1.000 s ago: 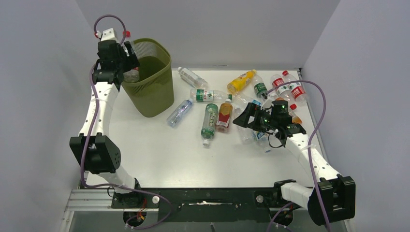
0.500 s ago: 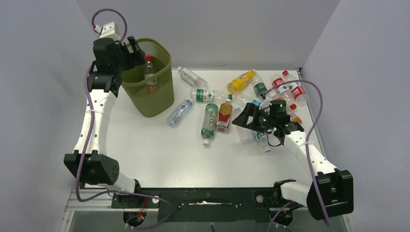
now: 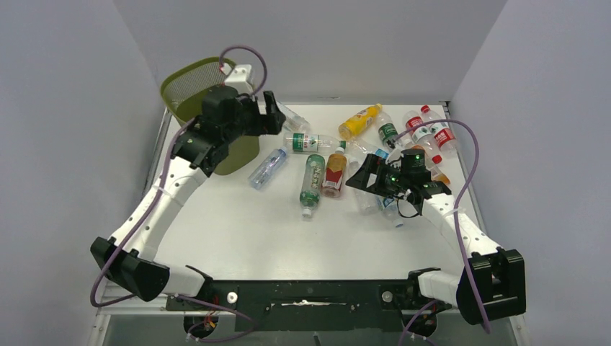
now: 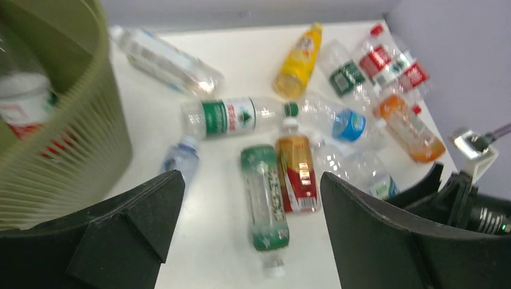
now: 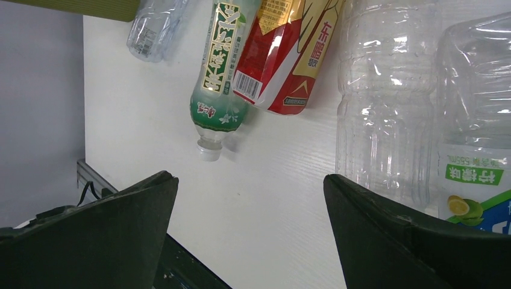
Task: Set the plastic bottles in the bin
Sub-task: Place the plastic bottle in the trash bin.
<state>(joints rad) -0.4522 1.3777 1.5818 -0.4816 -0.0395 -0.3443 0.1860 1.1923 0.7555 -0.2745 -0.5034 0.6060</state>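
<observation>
My left gripper keeps going down toward the bottle's middle (image 3: 313,179) until its fingers close around it, since they stand open across the green bottle's narrow way (image 3: 310,192).
The olive mesh bin (image 3: 186,86) stands at the back left, its rim leaning left, partly hidden by my left arm. In the left wrist view a red-labelled bottle (image 4: 24,102) lies inside the bin (image 4: 72,144). My left gripper (image 3: 274,109) (image 4: 252,176) hangs open and empty just right of the bin. Several plastic bottles lie across the table: green-labelled (image 3: 311,180) (image 4: 265,198) (image 5: 220,66), red-labelled (image 3: 334,173) (image 4: 296,174) (image 5: 283,54), blue (image 3: 267,168), yellow (image 3: 359,121). My right gripper (image 3: 360,180) (image 5: 250,177) is open and low beside a clear bottle (image 5: 385,102).
Grey walls close in the table on the left, back and right. More bottles with red and green labels (image 3: 425,130) cluster at the back right corner. A black rail (image 3: 310,295) with both arm bases runs along the near edge.
The left gripper opened and let a bottle drop into the bin, then swung right past the bin toward the bottles. The bin's rim stayed in place. The right arm hardly moved.
</observation>
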